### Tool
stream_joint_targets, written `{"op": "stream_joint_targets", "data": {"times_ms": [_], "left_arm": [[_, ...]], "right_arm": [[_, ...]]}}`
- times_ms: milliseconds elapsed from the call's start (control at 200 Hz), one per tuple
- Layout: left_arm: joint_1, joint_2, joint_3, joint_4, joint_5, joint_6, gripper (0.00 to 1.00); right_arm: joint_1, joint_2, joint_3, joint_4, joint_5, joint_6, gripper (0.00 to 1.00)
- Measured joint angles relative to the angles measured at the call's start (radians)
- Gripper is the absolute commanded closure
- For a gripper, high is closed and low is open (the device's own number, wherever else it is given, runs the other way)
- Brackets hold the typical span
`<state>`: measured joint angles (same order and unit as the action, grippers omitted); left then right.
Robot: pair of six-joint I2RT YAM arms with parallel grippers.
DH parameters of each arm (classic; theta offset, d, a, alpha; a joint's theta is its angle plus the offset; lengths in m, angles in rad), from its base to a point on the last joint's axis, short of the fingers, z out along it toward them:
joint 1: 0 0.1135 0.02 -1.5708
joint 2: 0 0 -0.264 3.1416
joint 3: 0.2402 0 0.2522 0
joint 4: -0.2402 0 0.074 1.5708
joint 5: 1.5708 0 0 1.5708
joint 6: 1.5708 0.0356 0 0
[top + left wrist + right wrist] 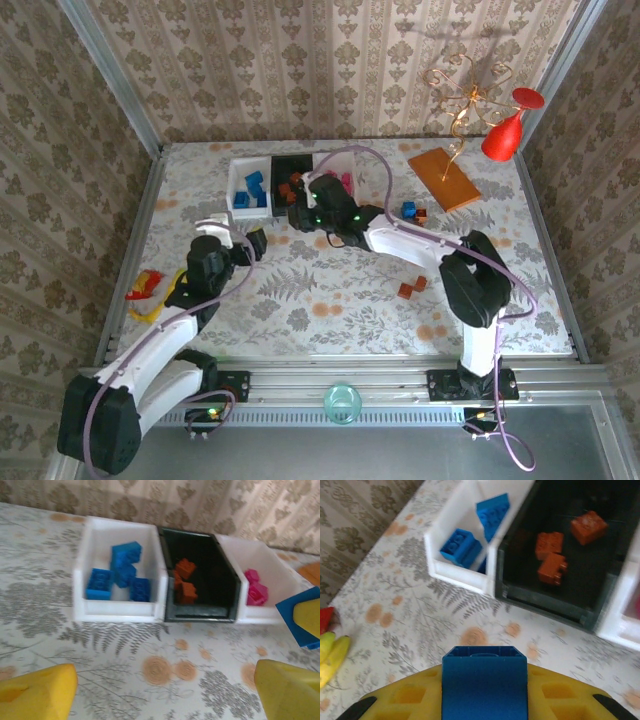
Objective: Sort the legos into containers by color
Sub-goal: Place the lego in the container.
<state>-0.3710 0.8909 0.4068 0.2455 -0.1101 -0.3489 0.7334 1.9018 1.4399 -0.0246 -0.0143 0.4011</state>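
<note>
The white tray is open and holds matching blue legos, so the robot's right gripper keeps carrying the blue lego past the black tray until the lego hangs over the white tray.
Three trays stand in a row at the back: the left white tray holds several blue legos, the black tray holds three orange-brown legos, and the right white tray holds pink legos. My right gripper hovers just in front of the black tray, shut on a blue lego. My left gripper is open and empty over bare table in front of the trays, its yellow fingers wide apart. Loose legos lie at right: a blue and orange pair and two orange-brown ones.
The flat orange board lies at the back right, beside a gold wire ornament and a red glass-shaped object. A banana and a red item lie at the left edge. The walls close in on three sides.
</note>
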Motion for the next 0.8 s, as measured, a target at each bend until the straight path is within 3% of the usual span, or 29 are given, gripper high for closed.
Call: {"op": "stream_joint_targets", "data": {"times_ms": [460,800], "left_arm": [[0.036,-0.029,-0.028,-0.037,-0.096,-0.026,0.06],[0.039,-0.031,-0.029,-0.037,-0.100,-0.026,0.06]], "right_arm": [[0.042,0.260,0.314,0.000,-0.021,0.033,0.73],[0.021,0.481,0.572,0.018,-0.021,0.022,0.73]]}}
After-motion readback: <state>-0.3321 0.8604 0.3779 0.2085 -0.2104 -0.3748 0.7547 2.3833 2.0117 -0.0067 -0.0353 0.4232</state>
